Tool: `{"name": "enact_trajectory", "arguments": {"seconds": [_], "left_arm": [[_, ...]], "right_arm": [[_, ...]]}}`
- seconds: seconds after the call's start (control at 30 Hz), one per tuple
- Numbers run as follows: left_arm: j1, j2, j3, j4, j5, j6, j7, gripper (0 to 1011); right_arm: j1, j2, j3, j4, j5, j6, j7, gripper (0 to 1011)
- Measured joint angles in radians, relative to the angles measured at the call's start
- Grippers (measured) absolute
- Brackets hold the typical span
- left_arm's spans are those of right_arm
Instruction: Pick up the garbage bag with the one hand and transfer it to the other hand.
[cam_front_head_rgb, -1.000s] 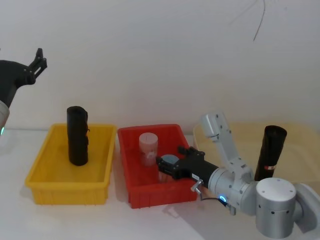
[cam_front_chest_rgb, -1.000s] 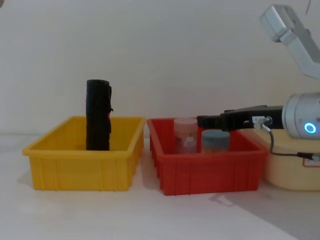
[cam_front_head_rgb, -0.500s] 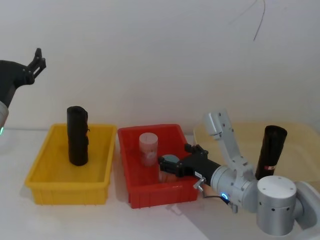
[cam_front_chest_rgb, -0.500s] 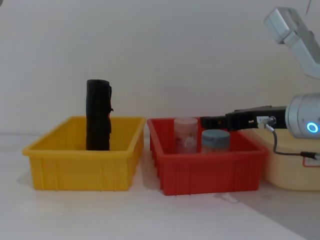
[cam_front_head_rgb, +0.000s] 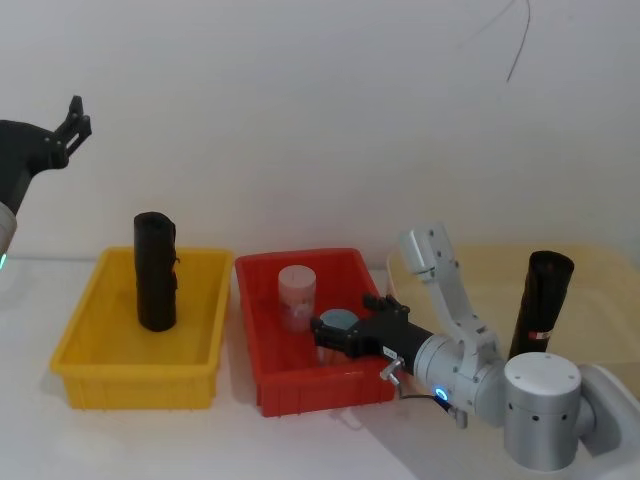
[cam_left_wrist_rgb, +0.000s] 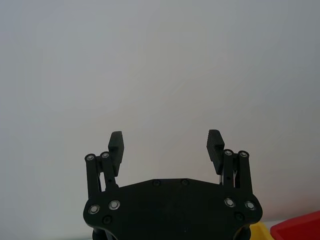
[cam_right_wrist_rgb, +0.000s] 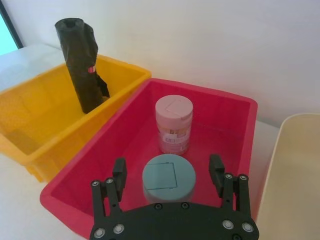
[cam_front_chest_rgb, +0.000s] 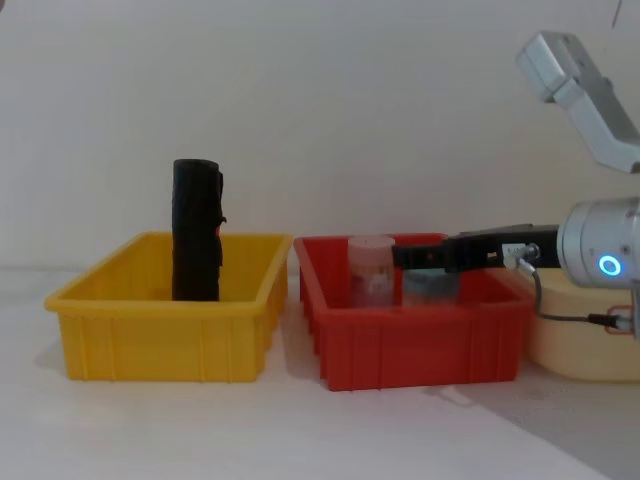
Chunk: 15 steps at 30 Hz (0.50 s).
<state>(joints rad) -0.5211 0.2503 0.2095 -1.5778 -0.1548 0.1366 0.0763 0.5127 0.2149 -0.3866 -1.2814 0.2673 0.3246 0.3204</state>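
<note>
The flap on the blue lid (cam_right_wrist_rgb: 161, 176) lies shut and flush, so I expect the jar (cam_front_chest_rgb: 430, 292) to hang whole beneath its lid when I lift it.
The garbage bag (cam_front_head_rgb: 541, 300), a tall black roll with a small red-and-white sticker low on its side, stands upright in the beige bin (cam_front_head_rgb: 600, 270) at the far right. My right gripper (cam_front_head_rgb: 325, 332) reaches left into the red bin (cam_front_head_rgb: 300, 395), well away from the bag. In the right wrist view it (cam_right_wrist_rgb: 167, 170) is open, one finger on each side of a blue-lidded jar (cam_right_wrist_rgb: 168, 177). My left gripper (cam_front_head_rgb: 72, 118) is raised high at the far left, and the left wrist view shows it (cam_left_wrist_rgb: 165, 142) open and holding nothing.
A second black roll (cam_front_head_rgb: 154, 272) with a ragged side flap stands in the yellow bin (cam_front_head_rgb: 90, 370) at the left. A pink jar (cam_front_head_rgb: 297, 295) stands in the red bin behind the blue-lidded one. The three bins sit side by side on the white table.
My right gripper has dropped lower into the red bin, down to the level of the blue-lidded jar. The left arm and both rolls have not moved.
</note>
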Motion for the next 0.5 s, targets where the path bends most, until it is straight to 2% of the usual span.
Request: {"name": "enact_trajectory", "arguments": {"seconds": [0.5], "left_arm": [[0.0, 0.0, 0.0, 0.0, 0.0, 0.0, 0.0, 1001]], "right_arm": [[0.02, -0.006, 0.008, 0.057, 0.008, -0.019, 0.007, 1010]]}}
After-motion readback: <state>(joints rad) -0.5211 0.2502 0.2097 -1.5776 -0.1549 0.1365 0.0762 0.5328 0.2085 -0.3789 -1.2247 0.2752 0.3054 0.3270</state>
